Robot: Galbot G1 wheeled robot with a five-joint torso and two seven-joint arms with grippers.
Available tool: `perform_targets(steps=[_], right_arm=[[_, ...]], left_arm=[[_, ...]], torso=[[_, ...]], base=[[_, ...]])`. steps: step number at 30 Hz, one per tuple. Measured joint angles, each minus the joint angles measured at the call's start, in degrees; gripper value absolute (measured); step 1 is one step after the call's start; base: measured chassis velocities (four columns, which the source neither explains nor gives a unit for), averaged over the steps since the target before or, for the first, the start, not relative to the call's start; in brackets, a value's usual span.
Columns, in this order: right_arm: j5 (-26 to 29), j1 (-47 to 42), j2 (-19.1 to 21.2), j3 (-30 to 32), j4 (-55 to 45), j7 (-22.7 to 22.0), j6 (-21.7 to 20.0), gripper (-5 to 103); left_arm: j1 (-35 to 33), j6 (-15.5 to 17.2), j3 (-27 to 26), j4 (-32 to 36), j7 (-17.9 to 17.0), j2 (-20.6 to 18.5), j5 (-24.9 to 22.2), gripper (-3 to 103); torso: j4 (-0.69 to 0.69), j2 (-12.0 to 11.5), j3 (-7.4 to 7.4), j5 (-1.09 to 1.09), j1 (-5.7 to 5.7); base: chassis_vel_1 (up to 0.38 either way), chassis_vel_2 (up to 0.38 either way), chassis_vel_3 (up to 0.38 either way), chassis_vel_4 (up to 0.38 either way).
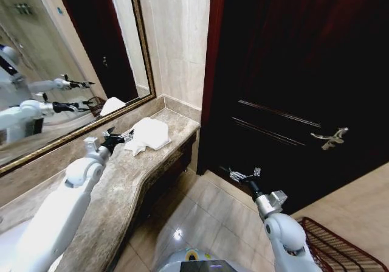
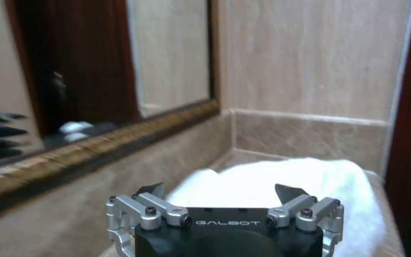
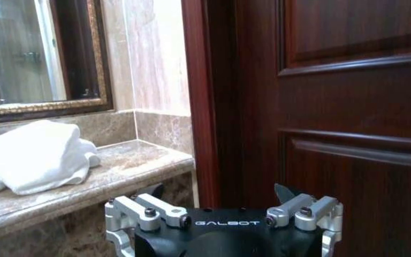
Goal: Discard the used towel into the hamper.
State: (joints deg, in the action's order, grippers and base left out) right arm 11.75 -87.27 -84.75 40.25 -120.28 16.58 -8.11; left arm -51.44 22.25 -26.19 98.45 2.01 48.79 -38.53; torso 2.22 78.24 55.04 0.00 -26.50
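The white towel (image 1: 152, 132) will fall open and hang down in a long drape when I lift it, because a loose corner (image 1: 137, 148) spills out of the crumpled heap.
A crumpled white towel (image 1: 150, 133) lies on the marble counter (image 1: 115, 193) near its far end, by the wall corner. My left gripper (image 1: 123, 137) hovers just short of the towel's near edge, open and holding nothing. In the left wrist view the towel (image 2: 277, 179) lies right beyond the spread fingertips (image 2: 288, 191). My right gripper (image 1: 244, 174) hangs open over the floor in front of the door, well away from the towel (image 3: 38, 155). The hamper (image 1: 331, 247), with dark reddish-brown ribs, shows at the lower right on the floor, partly cut off.
A gold-framed mirror (image 1: 67, 53) runs along the wall behind the counter. A dark wooden door (image 1: 304, 71) with a metal handle (image 1: 331, 138) stands shut ahead. Tiled floor (image 1: 200, 211) lies open between counter and door.
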Motion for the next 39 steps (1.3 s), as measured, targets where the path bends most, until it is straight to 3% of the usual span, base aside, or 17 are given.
perform_targets(steps=[6, 8, 15, 22, 28, 30, 34, 37, 39], right_arm=[[-0.01, 0.58, -0.24, 0.1, 1.28, -0.25, 0.28, 100], [-0.01, 0.62, -0.27, 0.14, 1.44, -0.26, 0.41, 100], [0.23, 0.81, -0.18, 1.14, 3.1, -0.65, 1.76, 100], [0.31, 1.27, -0.03, 1.51, 3.75, -1.34, 2.99, 100], [0.34, 1.85, 0.31, 1.67, 4.0, -1.74, 3.09, 100], [0.3, 1.94, 0.28, 1.65, 4.07, -1.76, 3.09, 100], [0.06, 2.22, -0.02, 1.29, 4.14, -1.83, 3.07, 100], [0.0, 2.3, -0.04, 1.24, 4.12, -1.84, 3.02, 100], [-0.02, 2.42, 0.01, 1.22, 3.97, -1.91, 2.87, 100]], left_arm=[[7.38, 2.35, 6.54, -6.36, 4.71, -0.46, -2.93, 100], [8.09, 2.52, 7.27, -7.11, 4.81, -0.45, -2.95, 100], [18.09, 3.93, 17.15, -16.85, 7.03, 0.84, -2.73, 100], [22.56, 6.22, 21.7, -21.5, 7.6, 3.25, -2.69, 101], [22.79, 6.71, 22.17, -22.69, 7.61, 4.2, -2.17, 82], [22.73, 6.71, 22.06, -22.73, 7.61, 4.21, -2.12, 82], [22.65, 6.52, 21.5, -22.79, 7.42, 4.18, -2.01, 67], [22.64, 6.38, 21.4, -22.81, 7.27, 4.2, -1.97, 62], [22.77, 6.24, 21.3, -22.81, 6.81, 4.31, -1.9, 54]], torso=[[-0.01, 0.0, 0.0, 0.01, -0.01], [-0.01, 0.0, 0.0, 0.01, -0.01], [0.0, 0.0, 0.0, 0.0, -0.01], [-0.01, 0.0, 0.0, 0.01, -0.01], [-0.01, 0.0, -0.01, 0.01, 0.0], [0.0, 0.0, -0.01, 0.0, 0.0], [0.0, 0.0, -0.01, 0.0, 0.0], [0.0, 0.0, -0.01, 0.0, 0.0], [0.0, 0.0, -0.01, 0.0, 0.0]], base=[[0.0, 0.0, 0.0, 0.0], [0.0, 0.0, 0.0, 0.0], [0.0, 0.0, 0.0, 0.0], [0.0, 0.0, 0.0, 0.0], [0.0, 0.0, 0.0, 0.0], [0.0, 0.0, 0.0, 0.0], [0.0, 0.0, 0.0, 0.0], [0.0, 0.0, 0.0, 0.0], [0.0, 0.0, 0.0, 0.0]])
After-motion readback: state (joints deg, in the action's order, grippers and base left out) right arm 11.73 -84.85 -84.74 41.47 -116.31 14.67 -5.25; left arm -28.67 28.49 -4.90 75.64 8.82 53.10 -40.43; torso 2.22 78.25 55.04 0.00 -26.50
